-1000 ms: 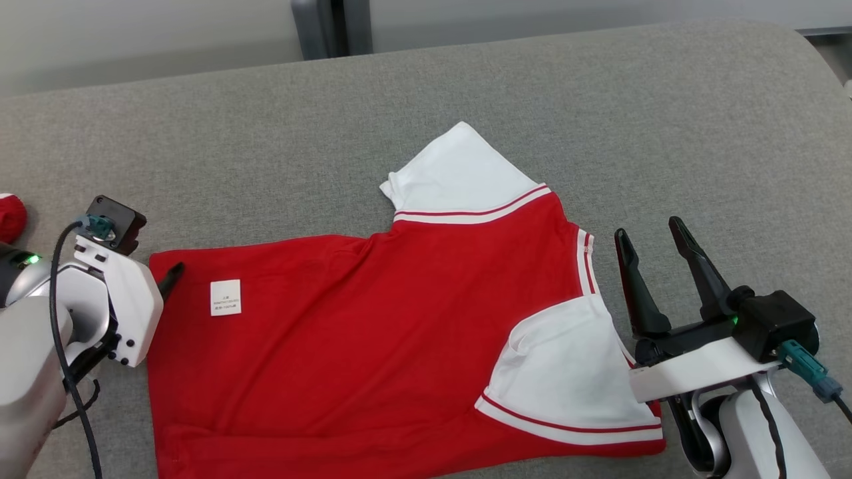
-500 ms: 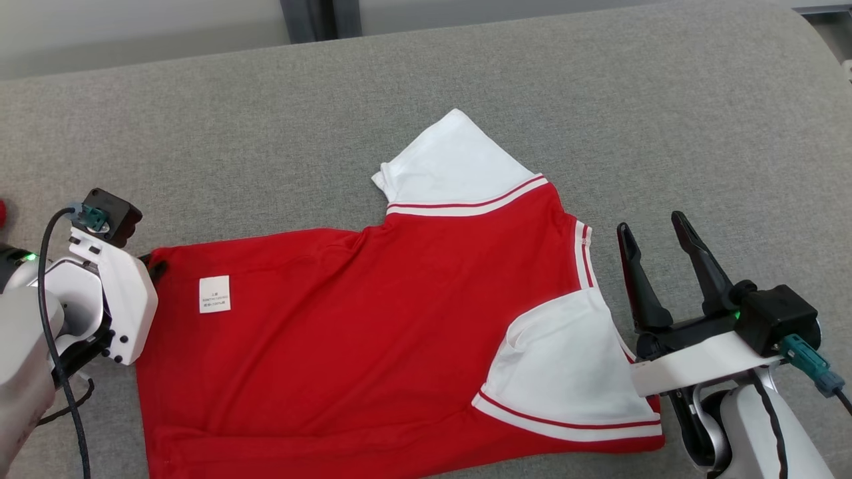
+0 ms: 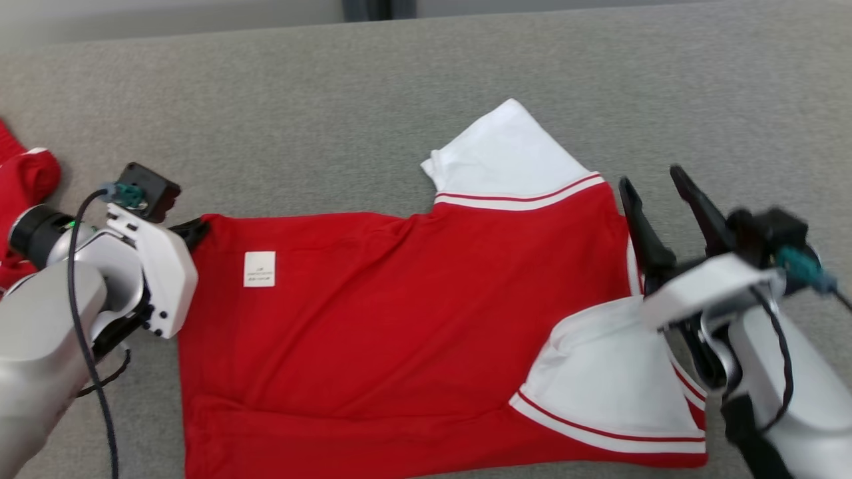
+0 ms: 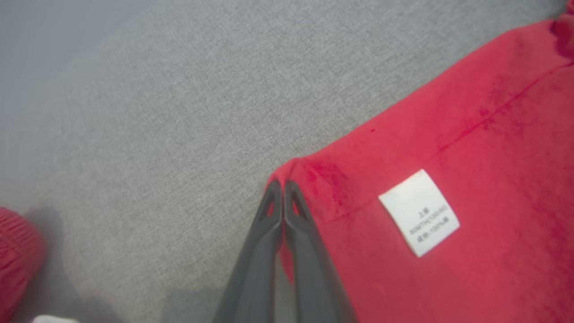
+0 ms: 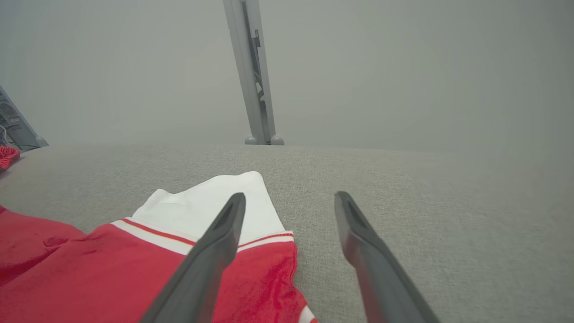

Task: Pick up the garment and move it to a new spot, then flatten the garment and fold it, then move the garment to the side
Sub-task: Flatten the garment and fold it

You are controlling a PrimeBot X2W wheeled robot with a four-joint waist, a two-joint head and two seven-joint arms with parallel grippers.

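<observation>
My other gripper will fold the garment's far edge (image 3: 319, 216) over in a band when it brings the white sleeve inward, since my left gripper pinches the red corner (image 3: 209, 227).
The garment (image 3: 413, 319) is a red shirt with white sleeves and a white label, lying spread on the grey padded surface (image 3: 299, 120). My left gripper (image 3: 196, 229) sits at its far left corner. In the left wrist view the two fingers of the left gripper (image 4: 281, 185) are pressed together right on that red corner of the garment (image 4: 448, 157), with red cloth showing between them lower down. My right gripper (image 3: 655, 183) hovers open over the shirt's right edge, by the far white sleeve. In the right wrist view the right gripper (image 5: 290, 196) stands wide above the garment (image 5: 89, 269).
Another red cloth item (image 3: 23, 179) lies at the left edge of the surface, also seen as the red item (image 4: 18, 251) in the left wrist view. A grey post (image 5: 253, 76) stands behind the far edge. Bare grey surface lies beyond and right of the shirt.
My left gripper has shut on the shirt's far left corner. The head camera has shifted, and my right gripper, still open, has come in over the shirt's right edge.
</observation>
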